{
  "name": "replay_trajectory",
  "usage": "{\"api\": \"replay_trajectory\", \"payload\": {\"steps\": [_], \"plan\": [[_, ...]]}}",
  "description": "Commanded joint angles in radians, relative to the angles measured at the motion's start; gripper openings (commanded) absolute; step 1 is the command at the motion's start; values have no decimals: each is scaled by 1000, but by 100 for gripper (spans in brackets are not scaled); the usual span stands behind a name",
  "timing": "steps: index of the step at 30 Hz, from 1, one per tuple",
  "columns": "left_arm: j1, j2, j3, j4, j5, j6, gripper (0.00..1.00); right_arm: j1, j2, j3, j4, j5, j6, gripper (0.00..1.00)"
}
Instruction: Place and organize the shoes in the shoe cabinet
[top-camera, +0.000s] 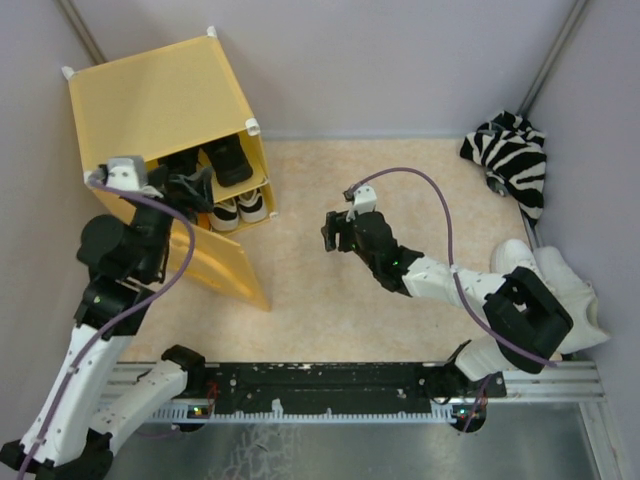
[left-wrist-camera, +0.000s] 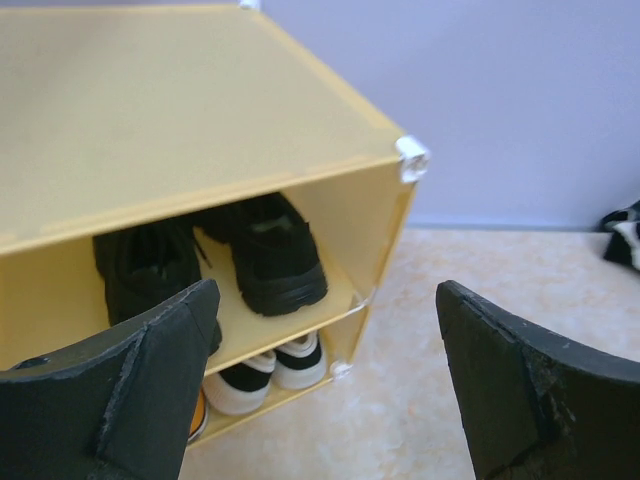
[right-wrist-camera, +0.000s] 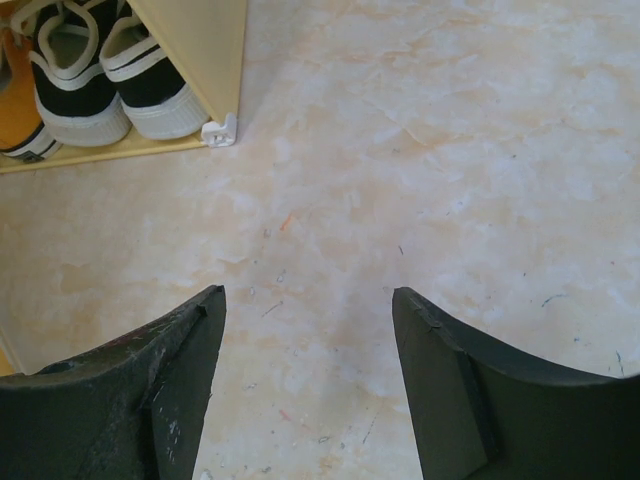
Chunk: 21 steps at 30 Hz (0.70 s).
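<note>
Next, my left gripper backs out and then pushes the door's outer side shut, because it is hovering at the cabinet opening, within the open door's swing.
The yellow shoe cabinet stands at the far left with its door swung open. The chunky black shoes sit on its inner shelf. The black-and-white sneakers stand below them, with a bit of an orange sneaker to their left. My left gripper is open and empty, hovering in front of the cabinet opening. My right gripper is open and empty above the bare floor, right of the cabinet. The right wrist view shows the black-and-white sneakers. A large white cushion-like bundle lies at the right, partly under my right arm.
A zebra-striped cloth bundle lies in the far right corner. Grey walls close in the left, back and right sides. The open door juts out toward my left arm. The arms' mounting rail runs along the near edge.
</note>
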<state>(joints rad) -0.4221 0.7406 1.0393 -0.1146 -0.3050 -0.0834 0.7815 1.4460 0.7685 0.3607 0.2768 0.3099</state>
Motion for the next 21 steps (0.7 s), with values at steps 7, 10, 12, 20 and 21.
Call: {"api": "replay_trajectory", "payload": {"steps": [7,10,12,20,21], "plan": [[-3,-168,204,-352,58,-46,88,-52,-82,78,-156,-30,-10,69],[-2,-167,166,-460,13,-64,87,-118,-54,155,-274,-140,48,69],[-2,-148,116,-489,-7,-85,87,-155,-35,204,-327,-220,70,69],[0,33,-74,-323,-29,-148,89,-163,-86,214,-404,-230,58,70],[0,52,-96,-274,-49,-151,89,-163,-95,212,-414,-233,54,70]]}}
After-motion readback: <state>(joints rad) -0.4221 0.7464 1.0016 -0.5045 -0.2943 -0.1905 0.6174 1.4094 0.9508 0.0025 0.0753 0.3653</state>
